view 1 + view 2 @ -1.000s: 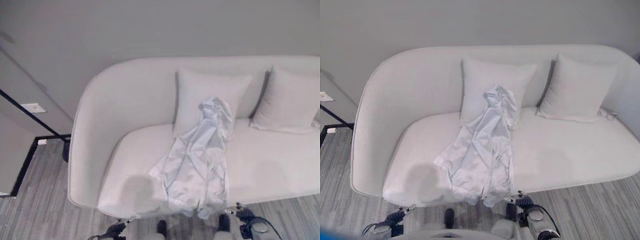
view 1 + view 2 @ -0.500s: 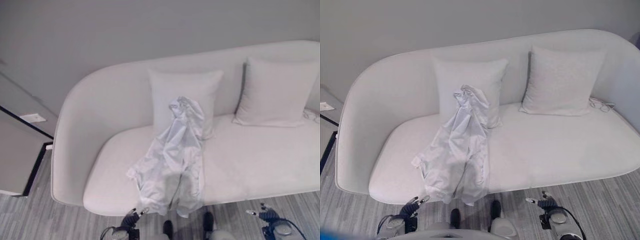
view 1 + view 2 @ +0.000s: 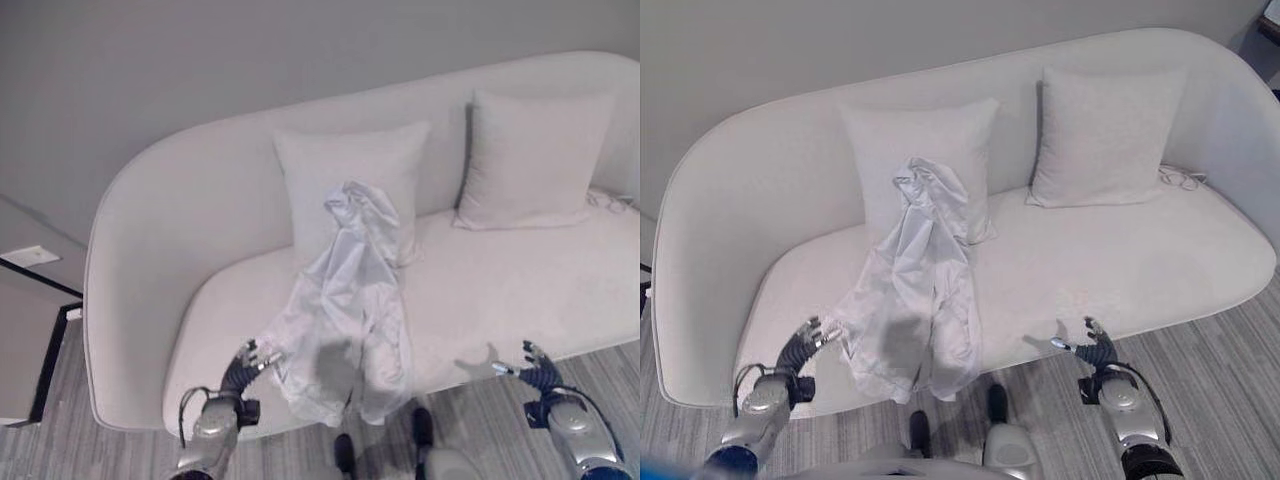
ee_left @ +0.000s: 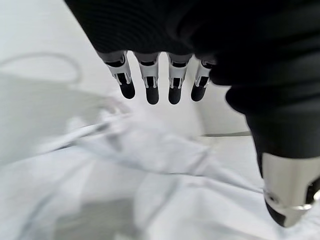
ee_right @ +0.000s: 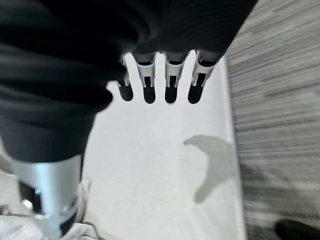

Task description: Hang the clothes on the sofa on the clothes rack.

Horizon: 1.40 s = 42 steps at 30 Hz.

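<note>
I see loose folds (image 3: 350, 265) bunched along the pale garment (image 3: 318, 335), so I expect it to spread wide and droop between my grippers once I lift it.
A pale shiny garment (image 3: 350, 300) lies crumpled on the white sofa (image 3: 520, 290). Its top rests against the left cushion (image 3: 340, 170) and its hem hangs over the seat's front edge. My left hand (image 3: 243, 368) is open just to the left of the garment's lower corner, fingers straight; its wrist view has the fingers (image 4: 152, 85) over the folds of the garment (image 4: 150, 195). Off to the right, my right hand (image 3: 1097, 349) hovers open at the seat's front edge, apart from the garment, above bare seat (image 5: 165, 165).
A second cushion (image 3: 530, 150) leans on the sofa back at the right, with a small white cord (image 3: 1180, 177) beside it. Grey striped floor (image 3: 1230, 370) runs in front of the sofa. A dark-framed stand (image 3: 45, 345) is at the far left.
The camera has shifted, so the sofa sits differently in the picture. Both hands have risen from the bottom edge to the seat's front, the left one reaching the garment's lower corner.
</note>
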{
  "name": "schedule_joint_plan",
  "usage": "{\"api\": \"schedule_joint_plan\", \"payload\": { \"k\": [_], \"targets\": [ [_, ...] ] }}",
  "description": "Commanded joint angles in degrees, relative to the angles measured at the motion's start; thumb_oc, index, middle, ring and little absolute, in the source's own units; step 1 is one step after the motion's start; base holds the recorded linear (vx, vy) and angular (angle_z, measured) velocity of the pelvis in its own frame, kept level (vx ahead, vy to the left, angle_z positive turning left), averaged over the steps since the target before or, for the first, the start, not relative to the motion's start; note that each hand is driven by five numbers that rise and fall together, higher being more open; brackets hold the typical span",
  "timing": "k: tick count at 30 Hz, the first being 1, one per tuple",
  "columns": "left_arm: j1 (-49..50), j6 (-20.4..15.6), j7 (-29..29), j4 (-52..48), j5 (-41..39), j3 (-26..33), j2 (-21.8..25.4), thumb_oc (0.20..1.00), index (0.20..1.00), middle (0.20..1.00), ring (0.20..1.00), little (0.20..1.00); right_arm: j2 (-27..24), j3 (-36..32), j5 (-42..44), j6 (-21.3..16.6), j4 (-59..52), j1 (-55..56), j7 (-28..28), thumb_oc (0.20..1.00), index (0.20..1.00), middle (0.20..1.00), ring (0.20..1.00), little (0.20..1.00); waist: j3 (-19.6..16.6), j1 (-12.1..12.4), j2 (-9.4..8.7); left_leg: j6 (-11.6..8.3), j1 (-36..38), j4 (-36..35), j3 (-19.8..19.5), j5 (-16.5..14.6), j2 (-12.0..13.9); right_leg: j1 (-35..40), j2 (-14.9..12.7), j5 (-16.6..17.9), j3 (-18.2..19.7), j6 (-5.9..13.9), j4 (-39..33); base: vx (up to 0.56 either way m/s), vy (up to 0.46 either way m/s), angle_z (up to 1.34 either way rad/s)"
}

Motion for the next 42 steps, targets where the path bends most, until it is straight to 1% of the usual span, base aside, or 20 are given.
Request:
{"api": "schedule_joint_plan", "payload": {
  "k": [1,4,5,6,7,8,9,11,17,19,20,21,23,24,27,28,29,33,42],
  "targets": [
    [-4.8,-3.3,2.8,0.1,4.4,-0.7,3.8,1.000,1.000,1.000,1.000,1.000,-2.1,2.8,-1.8,-3.1,-1.0,-5.1,-2.0,1.000,1.000,1.000,1.000,1.000,-1.9,0.6,-3.60,-1.93,-0.3,0.3,-1.3,-2.0,2.0,-0.5,-6.1,-0.6,2.7,6.06,1.6,-0.02,0.000,-0.06],
    [-10.2,-3.4,5.4,-1.2,6.9,-2.6,6.0,1.000,1.000,1.000,1.000,1.000,-3.4,5.6,-2.0,-3.3,-1.4,-10.9,-3.2,1.000,1.000,1.000,1.000,1.000,-1.3,0.5,-3.70,-2.08,-1.0,0.3,-1.0,-1.8,2.1,-1.6,-6.1,0.0,3.1,6.18,1.4,-0.07,-0.001,-0.04],
    [-14.5,-2.8,7.4,-1.1,8.6,-4.3,7.2,1.000,1.000,1.000,1.000,1.000,-4.0,7.8,-1.4,-3.1,-1.2,-15.6,-4.1,1.000,1.000,1.000,1.000,1.000,-0.2,0.6,-3.73,-2.20,-2.3,0.3,-1.0,-1.2,2.1,-3.1,-6.0,0.5,3.4,6.21,1.4,-0.10,0.000,-0.06],
    [-14.7,-2.8,7.4,-1.0,8.6,-4.2,7.2,1.000,1.000,1.000,1.000,1.000,-4.0,7.8,-1.4,-3.1,-1.0,-15.9,-4.1,1.000,1.000,1.000,1.000,1.000,-0.1,0.6,-3.73,-2.20,-2.4,0.3,-1.0,-1.1,2.1,-3.2,-6.0,0.5,3.4,6.20,1.4,-0.13,-0.004,-0.11],
    [-17.1,-2.6,8.2,-0.8,8.9,-5.1,7.6,1.000,1.000,1.000,1.000,1.000,-4.2,9.0,-1.4,-2.9,-0.7,-18.3,-4.7,1.000,1.000,1.000,1.000,1.000,0.6,0.6,-3.72,-2.23,-3.3,0.3,-1.2,-0.7,2.1,-4.2,-6.0,0.8,3.5,6.24,1.5,-0.17,-0.013,-0.09],
    [-22.3,-2.2,9.9,0.0,9.7,-7.6,8.5,1.000,1.000,1.000,1.000,1.000,-4.3,11.3,-0.3,-2.5,0.4,-23.3,-5.7,1.000,1.000,1.000,1.000,1.000,2.1,0.6,-3.80,-2.37,-5.8,0.3,-1.4,0.3,2.0,-6.7,-5.9,1.5,3.6,6.25,1.8,-0.22,-0.022,-0.10],
    [-24.8,-2.0,10.5,0.2,10.0,-9.0,8.9,1.000,1.000,1.000,1.000,1.000,-4.4,12.5,0.3,-2.3,1.0,-25.8,-6.3,1.000,1.000,1.000,1.000,1.000,2.8,0.7,-3.86,-2.45,-7.0,0.3,-1.6,0.8,2.0,-7.9,-5.8,1.8,3.8,6.26,2.1,-0.21,-0.026,-0.04],
    [-29.0,-1.9,11.5,1.3,10.3,-11.3,9.8,1.000,1.000,1.000,1.000,1.000,-4.4,14.4,1.4,-1.9,2.7,-29.8,-6.9,1.000,1.000,1.000,1.000,1.000,3.2,0.8,-3.98,-2.53,-9.0,0.3,-1.8,1.8,1.9,-9.8,-5.7,2.3,4.0,6.28,2.4,-0.10,-0.023,0.02],
    [-41.3,-1.2,13.5,6.3,8.8,-17.3,11.5,1.000,1.000,1.000,1.000,1.000,-5.7,19.9,4.5,-0.5,9.2,-40.8,-8.2,1.000,1.000,1.000,1.000,1.000,5.2,1.2,-4.01,-2.85,-13.3,0.3,-2.1,3.7,1.4,-13.6,-5.8,3.5,4.5,6.54,2.4,-0.06,-0.033,0.05],
    [-48.2,-0.6,13.7,11.3,8.7,-20.8,12.1,1.000,1.000,1.000,1.000,1.000,-6.2,24.2,5.6,0.1,13.0,-47.1,-7.5,1.000,1.000,1.000,1.000,1.000,6.1,1.3,-3.76,-3.11,-15.0,0.3,-2.1,4.5,1.1,-15.2,-6.0,4.1,4.8,6.71,2.2,-0.06,-0.032,-0.05],
    [-48.2,-0.6,13.7,11.3,8.7,-20.8,12.1,1.000,1.000,1.000,1.000,1.000,-6.2,24.2,5.6,0.0,13.0,-47.1,-7.5,1.000,1.000,1.000,1.000,1.000,6.1,1.3,-3.76,-3.11,-15.0,0.3,-2.1,4.5,1.1,-15.2,-6.0,4.1,4.8,6.71,2.2,-0.06,-0.021,0.00],
    [-51.3,-0.3,13.7,14.0,8.4,-22.5,12.2,1.000,1.000,1.000,1.000,1.000,-6.3,26.5,5.7,0.3,14.7,-50.1,-7.4,1.000,1.000,1.000,1.000,1.000,6.7,1.3,-3.59,-3.17,-15.7,0.3,-2.1,4.8,0.9,-15.9,-6.1,4.5,5.1,6.81,2.0,-0.05,-0.016,0.02],
    [-54.2,0.3,13.6,16.4,8.5,-24.3,12.2,1.000,1.000,1.000,1.000,1.000,-6.0,29.0,5.6,0.5,16.2,-53.4,-7.2,1.000,1.000,1.000,1.000,1.000,7.2,1.4,-3.41,-3.28,-16.6,0.3,-2.1,5.1,0.7,-16.8,-6.1,4.9,5.3,6.95,1.9,-0.05,-0.014,0.00],
    [-54.4,0.2,13.6,16.5,8.5,-24.3,12.2,1.000,1.000,1.000,1.000,1.000,-6.0,29.0,5.6,0.5,16.2,-53.5,-7.1,1.000,1.000,1.000,1.000,1.000,7.2,1.4,-3.41,-3.28,-16.6,0.3,-2.1,5.1,0.7,-16.8,-6.1,4.9,5.3,6.95,1.9,-0.03,-0.009,-0.03],
    [-58.0,1.0,13.6,20.8,8.6,-26.5,11.6,1.000,1.000,1.000,1.000,1.000,-4.9,32.5,5.1,1.1,18.8,-57.9,-6.9,1.000,1.000,1.000,1.000,1.000,7.7,1.6,-3.20,-3.42,-18.2,0.3,-2.3,5.8,0.5,-18.4,-6.1,5.5,5.3,7.02,1.7,-0.04,-0.018,0.00],
    [-58.1,1.0,13.6,20.9,8.6,-26.5,11.6,1.000,1.000,1.000,1.000,1.000,-4.9,32.5,5.1,1.1,18.9,-58.0,-6.8,1.000,1.000,1.000,1.000,1.000,7.7,1.5,-3.19,-3.43,-18.3,0.3,-2.3,5.8,0.5,-18.4,-6.1,5.5,5.3,7.01,1.7,-0.04,-0.021,0.05],
    [-60.3,1.2,13.4,23.7,8.8,-28.2,10.5,1.000,1.000,1.000,1.000,1.000,-3.3,35.3,4.7,1.3,20.5,-61.0,-6.9,1.000,1.000,1.000,1.000,1.000,8.2,1.6,-3.15,-3.51,-19.3,0.3,-2.6,6.2,0.3,-19.2,-6.0,5.8,5.4,7.02,1.6,-0.04,-0.016,0.06],
    [-63.2,1.9,13.5,27.4,9.8,-30.3,9.2,1.000,1.000,1.000,1.000,1.000,-0.4,37.6,4.5,1.5,23.6,-64.5,-7.7,1.000,1.000,1.000,1.000,1.000,8.9,2.0,-3.37,-3.69,-21.3,0.3,-3.1,6.8,0.1,-20.7,-5.8,6.3,5.1,7.12,1.4,-0.02,-0.008,0.03],
    [-63.4,2.4,14.3,27.6,10.6,-30.8,9.3,1.000,1.000,1.000,1.000,1.000,0.9,38.1,5.3,1.6,23.4,-65.9,-8.3,1.000,1.000,1.000,1.000,1.000,9.5,3.1,-4.30,-3.51,-21.6,0.3,-3.9,6.7,-0.3,-20.3,-5.9,6.1,4.5,7.18,1.3,0.00,0.011,0.05]
  ]
}}
